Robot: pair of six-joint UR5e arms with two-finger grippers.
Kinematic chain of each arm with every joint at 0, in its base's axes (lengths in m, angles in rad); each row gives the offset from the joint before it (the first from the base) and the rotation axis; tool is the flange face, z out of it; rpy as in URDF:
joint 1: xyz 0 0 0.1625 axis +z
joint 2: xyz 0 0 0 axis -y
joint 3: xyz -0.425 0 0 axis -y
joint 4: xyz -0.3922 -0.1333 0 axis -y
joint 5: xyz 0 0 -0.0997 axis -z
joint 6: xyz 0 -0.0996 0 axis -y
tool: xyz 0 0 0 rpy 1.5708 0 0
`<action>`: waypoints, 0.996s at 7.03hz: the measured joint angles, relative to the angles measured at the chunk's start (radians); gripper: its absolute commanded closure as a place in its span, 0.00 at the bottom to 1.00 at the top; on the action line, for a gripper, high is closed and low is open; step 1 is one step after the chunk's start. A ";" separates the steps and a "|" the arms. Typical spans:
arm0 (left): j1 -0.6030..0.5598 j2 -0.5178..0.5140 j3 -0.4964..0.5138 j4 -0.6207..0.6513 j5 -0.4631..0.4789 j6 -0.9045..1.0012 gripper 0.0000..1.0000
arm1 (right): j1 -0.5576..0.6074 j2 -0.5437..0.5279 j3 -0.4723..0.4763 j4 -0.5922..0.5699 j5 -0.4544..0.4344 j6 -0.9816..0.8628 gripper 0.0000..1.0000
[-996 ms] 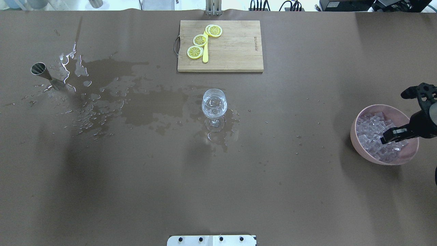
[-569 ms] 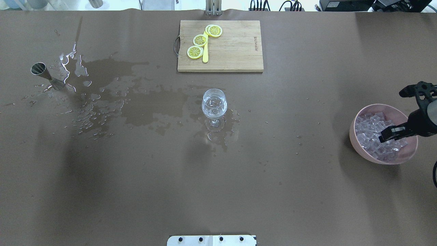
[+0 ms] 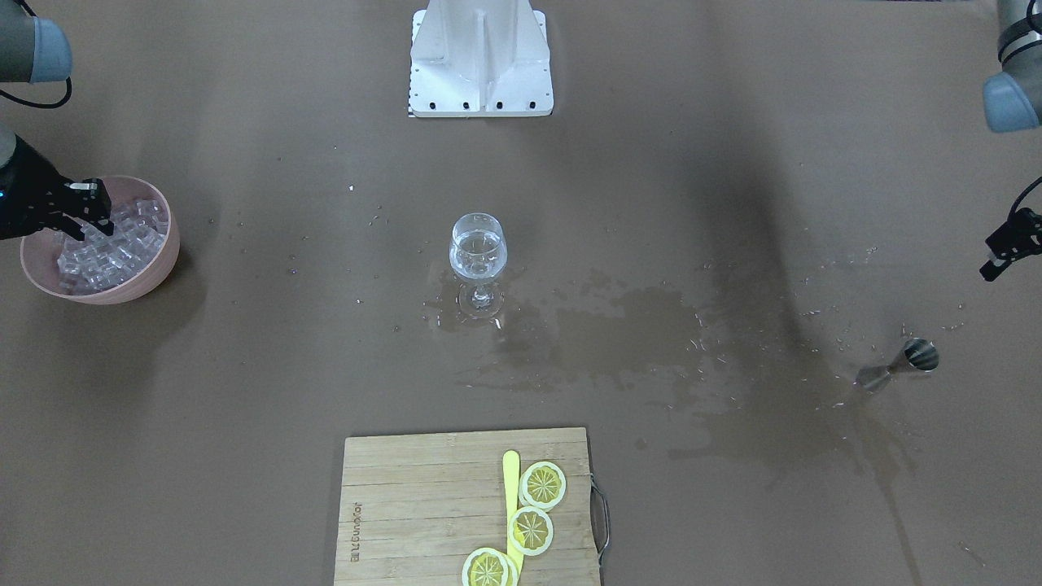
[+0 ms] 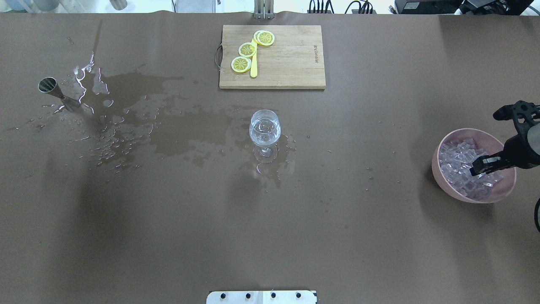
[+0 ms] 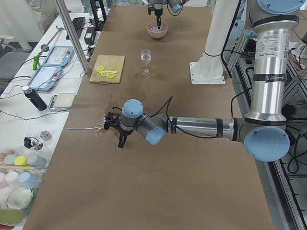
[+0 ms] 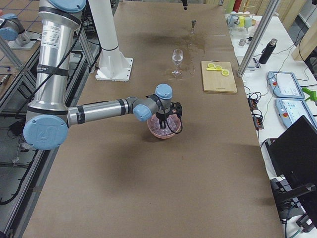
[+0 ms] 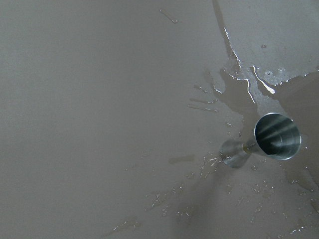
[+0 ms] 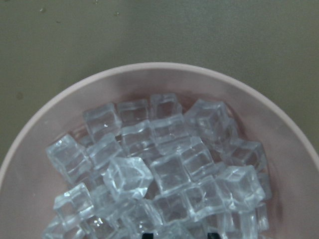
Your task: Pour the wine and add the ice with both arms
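Observation:
I expect the ice cube (image 8: 175,232) between my fingers to come away alone when I lift, because the cubes in the pink bowl (image 8: 128,177) are loose and lie at odd angles.
A wine glass (image 4: 265,128) holding clear wine stands mid-table, also in the front view (image 3: 477,248). Dark wet patches (image 4: 185,131) spread to its left. A pink bowl (image 4: 438,147) of ice cubes (image 4: 457,162) sits at the right. My right gripper (image 4: 485,165) reaches down into the bowl among the cubes, jaws apart. In the right wrist view the bowl of ice (image 8: 169,149) fills the lower part of the frame and only the fingertips (image 8: 144,234) show at the bottom edge. My left gripper (image 3: 997,260) hangs above the table near a steel jigger (image 4: 57,93); I cannot tell its state.
A wooden cutting board (image 4: 291,59) with lemon slices (image 4: 247,50) and a yellow stick lies at the far side. The jigger (image 7: 264,142) stands among water drops. The white robot base (image 3: 480,57) is at the near edge.
My right gripper has shifted slightly within the bowl, and the bowl has moved a little to the left. The glass and jigger have not moved.

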 measured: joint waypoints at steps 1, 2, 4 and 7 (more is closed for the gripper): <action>0.000 0.000 0.000 0.000 0.000 0.000 0.01 | 0.000 0.001 0.002 0.000 0.001 0.000 1.00; 0.000 0.000 0.000 0.000 0.000 0.000 0.01 | 0.001 0.001 0.005 0.001 0.002 0.000 1.00; 0.000 0.001 0.000 -0.001 -0.001 -0.001 0.01 | 0.016 0.001 0.022 0.001 0.008 -0.001 1.00; 0.000 0.006 -0.001 -0.003 -0.002 -0.001 0.01 | 0.042 0.016 0.101 -0.016 0.017 0.006 1.00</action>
